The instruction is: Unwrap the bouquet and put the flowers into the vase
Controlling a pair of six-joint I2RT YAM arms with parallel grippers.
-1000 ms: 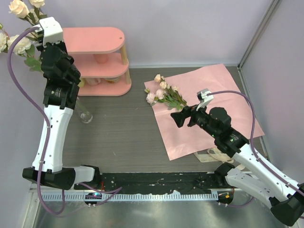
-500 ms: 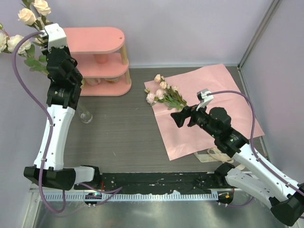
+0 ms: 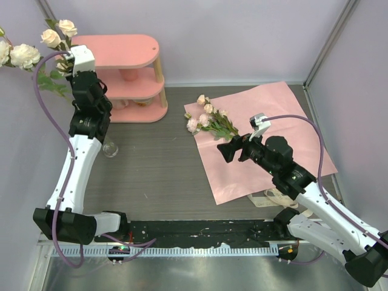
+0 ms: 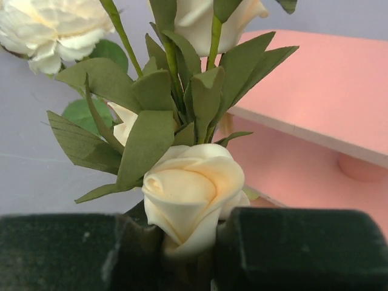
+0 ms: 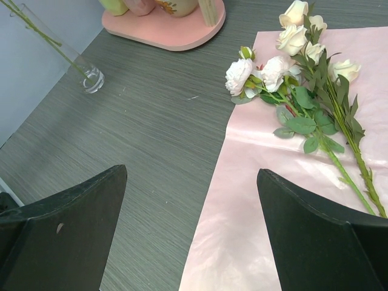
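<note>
The stems should go down to the glass vase's bottom (image 5: 92,82). My left gripper needs to continue to gently lower the cream roses into the vase, and then let go.
My left gripper (image 3: 65,65) is raised high at the far left, shut on the green stems of a bunch of flowers (image 3: 36,48). In the left wrist view a cream rose (image 4: 191,191) sits right between its fingers (image 4: 303,248), with leaves above it. The clear glass vase (image 3: 110,148) stands on the table beside the left arm. In the right wrist view thin green stems slant out of the vase (image 5: 92,79) up to the left. More flowers (image 3: 209,120) (image 5: 303,79) lie on the spread pink wrapping paper (image 3: 267,133). My right gripper (image 3: 225,150) (image 5: 191,230) hovers open near them at the paper's left edge, holding nothing.
A pink shelf (image 3: 130,76) with cups in it stands at the back left, just behind the vase. A cream ribbon (image 3: 273,197) lies by the paper's near edge under the right arm. Walls close in the back and the right side.
My left arm has moved down, carrying the held flowers with it. The right arm and the flowers on the paper have not moved.
</note>
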